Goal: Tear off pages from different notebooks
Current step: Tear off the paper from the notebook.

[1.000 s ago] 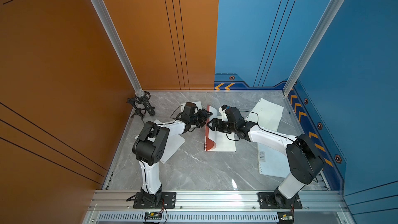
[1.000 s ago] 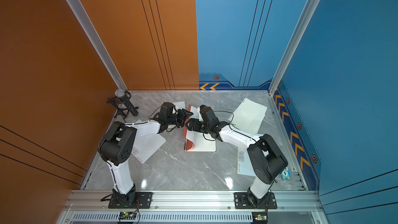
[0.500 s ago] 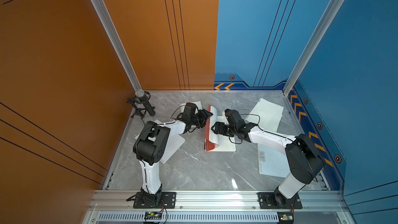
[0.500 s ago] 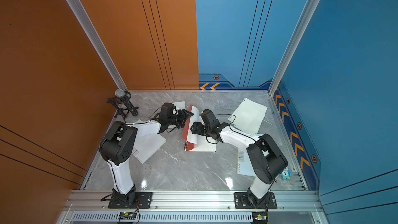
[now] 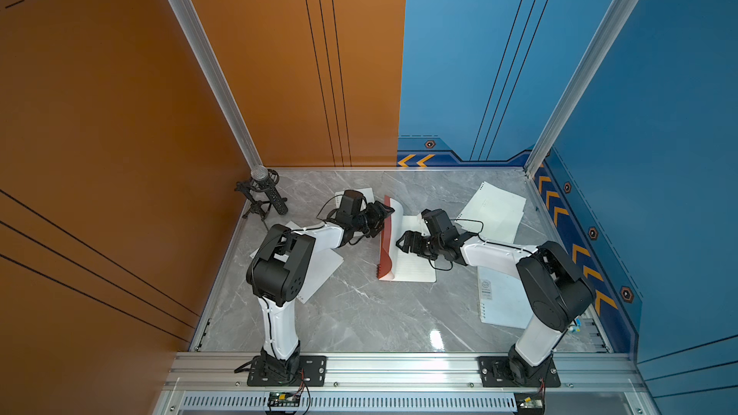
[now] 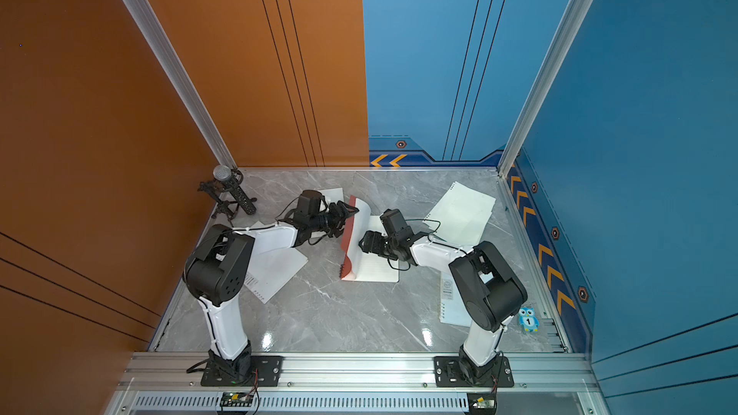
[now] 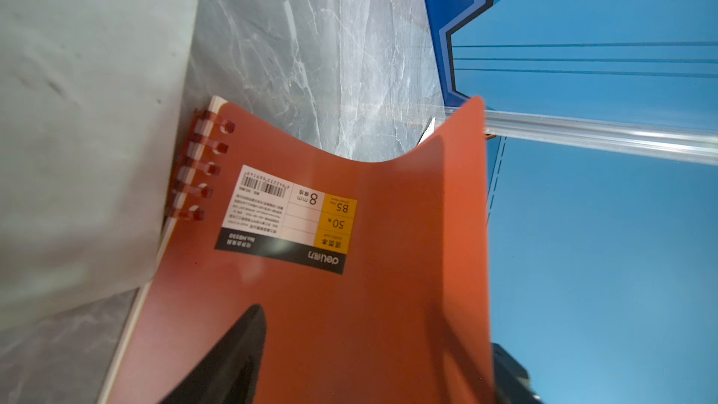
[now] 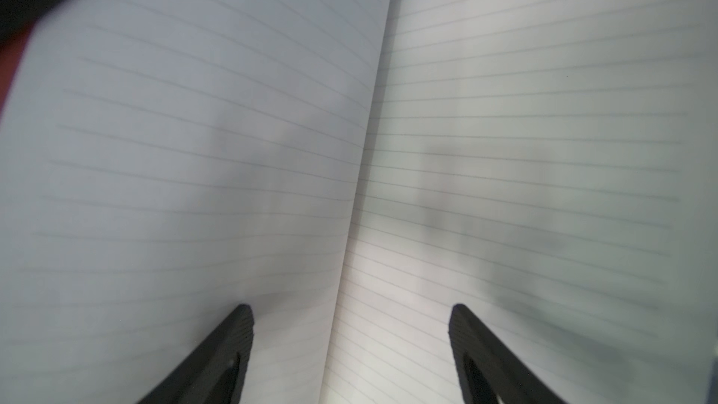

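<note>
The raised lined page [image 5: 396, 217] is resting against the bent-up cover, so my right gripper should pull the page away from the cover and pinch the page's edge [image 8: 345, 261] before it tears.
The red-orange notebook [image 5: 386, 241] lies open mid-table in both top views, its cover [image 7: 388, 227] bent upward. My left gripper [image 5: 385, 211] is at the cover's far end. In the left wrist view the gripper [image 7: 377, 328] is open, with the cover slanting between its wide-apart fingers [image 7: 248, 336]. My right gripper [image 5: 401, 241] hovers open over the notebook's lined pages [image 5: 413, 269]. In the right wrist view this gripper [image 8: 351, 308] straddles the edge of a raised lined page [image 8: 194, 149] above the flat one [image 8: 544, 149]. A loose page [image 5: 493, 211] lies at the back right.
A frosted notebook [image 5: 319, 273] lies under my left arm and another [image 5: 499, 297] under my right arm. White paper [image 5: 369, 193] sits behind the left gripper. A microphone on a stand [image 5: 261, 189] occupies the back left corner. A small owl figure [image 6: 528, 318] stands front right.
My right gripper has drawn slightly back and toward the front over the pages. The left gripper stays at the raised red cover, which now curls up a little more.
</note>
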`<action>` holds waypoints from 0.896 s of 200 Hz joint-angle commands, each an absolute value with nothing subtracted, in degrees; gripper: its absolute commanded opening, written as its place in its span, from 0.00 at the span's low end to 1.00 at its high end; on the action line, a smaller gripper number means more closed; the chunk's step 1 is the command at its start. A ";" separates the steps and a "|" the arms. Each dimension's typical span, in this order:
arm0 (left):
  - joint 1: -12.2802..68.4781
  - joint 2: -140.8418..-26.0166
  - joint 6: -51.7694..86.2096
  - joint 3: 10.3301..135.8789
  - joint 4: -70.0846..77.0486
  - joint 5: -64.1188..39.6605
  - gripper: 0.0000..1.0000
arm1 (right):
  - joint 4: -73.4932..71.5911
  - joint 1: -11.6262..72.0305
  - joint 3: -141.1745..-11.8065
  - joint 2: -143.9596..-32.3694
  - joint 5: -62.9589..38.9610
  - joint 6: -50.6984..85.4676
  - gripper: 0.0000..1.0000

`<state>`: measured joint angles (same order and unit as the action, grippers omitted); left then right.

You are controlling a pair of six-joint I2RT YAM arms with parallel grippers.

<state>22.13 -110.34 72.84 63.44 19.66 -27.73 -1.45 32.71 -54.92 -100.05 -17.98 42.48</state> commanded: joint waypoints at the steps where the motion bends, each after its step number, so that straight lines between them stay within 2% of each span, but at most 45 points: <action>1: 21.80 -109.71 72.07 62.74 17.28 -28.03 0.56 | -5.32 32.93 -53.90 -97.56 -20.12 43.95 0.82; 18: 21.88 -110.21 72.07 62.99 17.29 -28.12 0.50 | -5.23 33.45 -53.54 -93.78 -19.25 43.55 0.82; 54: 22.04 -110.70 72.07 63.19 17.27 -28.04 0.50 | -2.23 35.28 -54.79 -89.52 -16.22 42.19 0.83; 114: 22.06 -111.07 72.07 63.37 17.31 -28.21 0.52 | 5.20 36.91 -60.09 -94.26 -13.16 40.10 0.83; 179: 22.06 -111.64 72.09 63.62 17.23 -28.76 0.69 | 14.39 37.33 -63.62 -98.84 -7.82 38.23 0.83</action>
<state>22.13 -110.37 72.95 63.44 19.70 -27.94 8.51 36.93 -62.35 -96.99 -11.27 40.18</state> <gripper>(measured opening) 0.668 0.831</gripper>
